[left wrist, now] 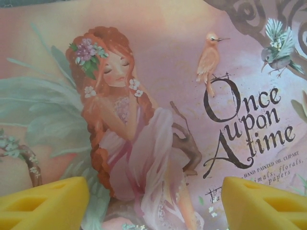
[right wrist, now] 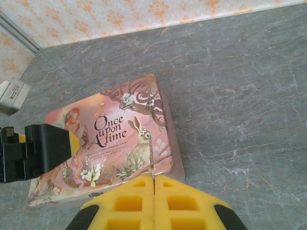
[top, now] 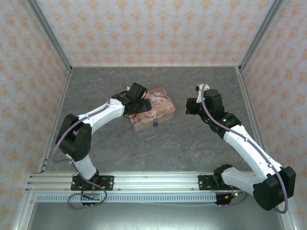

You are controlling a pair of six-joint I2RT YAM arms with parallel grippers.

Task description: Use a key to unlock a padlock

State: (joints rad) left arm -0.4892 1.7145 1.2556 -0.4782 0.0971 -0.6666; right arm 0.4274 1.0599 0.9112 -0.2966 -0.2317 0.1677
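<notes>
My left gripper is over the lid of the pink tin [top: 160, 104], and the tin lies at a slant. Next, I straighten the tin first and then move my left gripper to the padlock [top: 155, 123].
The pink illustrated tin [top: 158, 103] lies mid-table, and the tiny dark blue-green padlock [top: 156, 123] hangs at its near front edge. My left gripper [top: 142, 104] hovers over the tin's left end. In the left wrist view this gripper [left wrist: 156, 197] is open, its yellow fingertips [left wrist: 45, 201] spread wide above the painted lid [left wrist: 158, 96]. My right gripper [top: 189, 106] is to the right of the tin, clear of it. In the right wrist view it [right wrist: 154, 184] is shut on the key [right wrist: 151, 154], whose thin blade pokes out toward the tin [right wrist: 115, 139].
Grey stone-patterned tabletop [top: 192, 143] stretches in front and to the right of the tin. Patterned walls [top: 153, 28] close in the back and both sides. The left arm's black and yellow finger [right wrist: 53, 146] overlaps the tin's left end in the right wrist view.
</notes>
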